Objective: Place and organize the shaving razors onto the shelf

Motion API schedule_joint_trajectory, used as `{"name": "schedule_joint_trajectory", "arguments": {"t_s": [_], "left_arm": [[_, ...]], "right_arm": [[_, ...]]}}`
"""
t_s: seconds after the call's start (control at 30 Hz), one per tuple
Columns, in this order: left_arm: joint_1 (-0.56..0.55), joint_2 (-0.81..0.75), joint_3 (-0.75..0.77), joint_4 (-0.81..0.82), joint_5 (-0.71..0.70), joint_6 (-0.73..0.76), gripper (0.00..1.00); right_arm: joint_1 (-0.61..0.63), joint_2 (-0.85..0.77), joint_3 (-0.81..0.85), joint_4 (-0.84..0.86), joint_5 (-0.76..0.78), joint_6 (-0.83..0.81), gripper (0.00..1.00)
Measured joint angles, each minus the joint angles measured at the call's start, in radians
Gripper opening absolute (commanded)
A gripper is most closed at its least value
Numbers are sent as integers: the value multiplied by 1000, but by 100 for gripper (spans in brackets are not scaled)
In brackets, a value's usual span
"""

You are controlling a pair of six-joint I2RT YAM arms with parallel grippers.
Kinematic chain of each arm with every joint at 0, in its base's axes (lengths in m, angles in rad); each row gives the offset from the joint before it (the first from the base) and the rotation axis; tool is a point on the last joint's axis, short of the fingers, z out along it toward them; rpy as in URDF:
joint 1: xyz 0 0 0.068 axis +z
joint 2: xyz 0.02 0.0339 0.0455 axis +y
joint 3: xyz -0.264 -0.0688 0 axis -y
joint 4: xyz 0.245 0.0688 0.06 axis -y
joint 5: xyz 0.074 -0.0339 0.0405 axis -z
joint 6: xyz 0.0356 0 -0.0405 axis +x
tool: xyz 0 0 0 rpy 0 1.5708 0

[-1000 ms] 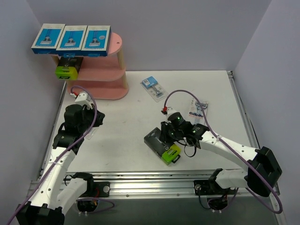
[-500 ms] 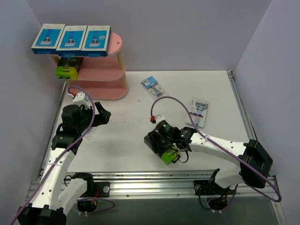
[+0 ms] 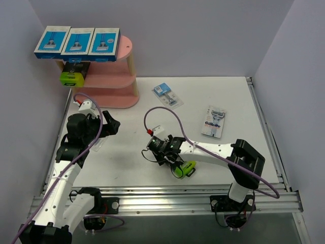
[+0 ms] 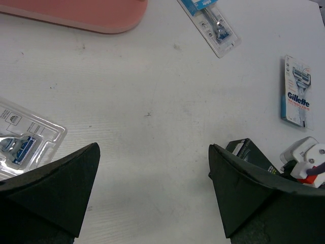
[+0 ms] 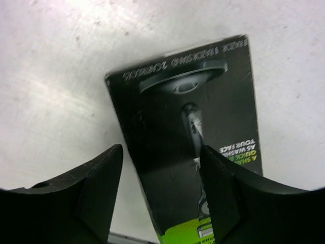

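Note:
The black box is close to the metal rail and far from my left gripper, so my right gripper should slide the box to mid-table, toward my left gripper.
The pink shelf stands at the back left. Three blue-and-white razor boxes lie on its top board and a black box with a lime end on the middle board. A second black box lies flat near the front edge, its lime end showing. My right gripper hovers open over it, one finger left of the box, the other above its face. My left gripper is open over bare table, beside a clear blister pack. Two more packs lie mid-table.
The shelf's base shows at the top of the left wrist view. White walls close in the left, back and right sides. A metal rail runs along the near edge, close to the black box. The right arm's purple cable loops over the table.
My right gripper swung left across the black box, and its jaws spread apart. My left gripper went from shut to wide open and shifted slightly.

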Motion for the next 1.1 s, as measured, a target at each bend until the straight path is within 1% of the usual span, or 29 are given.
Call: {"name": "schedule_joint_trajectory", "arguments": {"t_s": [0.07,0.17,0.2,0.3,0.43,0.57,0.67,0.7,0.8,0.9,1.1], "left_arm": [[0,0,0,0,0,-1,97],[-2,0,0,0,0,-3,97],[-5,0,0,0,0,-3,97],[-8,0,0,0,1,-3,97],[-8,0,0,-1,0,-3,97],[-8,1,0,-1,0,-3,97],[-8,2,0,-1,0,-2,97],[-8,2,0,-1,0,-2,97],[-8,2,0,-1,0,-2,97],[-8,2,0,-1,0,-2,97],[-8,8,0,-1,1,-2,97]], "right_arm": [[-3,37,34,-20,40,8,53],[-27,93,95,-37,80,14,45],[-43,114,118,-39,89,16,42],[-113,176,193,-37,106,17,37],[-210,238,272,-31,115,12,34],[-301,293,351,-28,106,5,34],[-359,314,388,-22,77,-2,39],[-375,316,396,-19,66,-3,45],[-418,313,406,-9,23,-11,55],[-462,288,389,7,-36,-6,61],[-537,110,262,46,-112,14,63]]}}
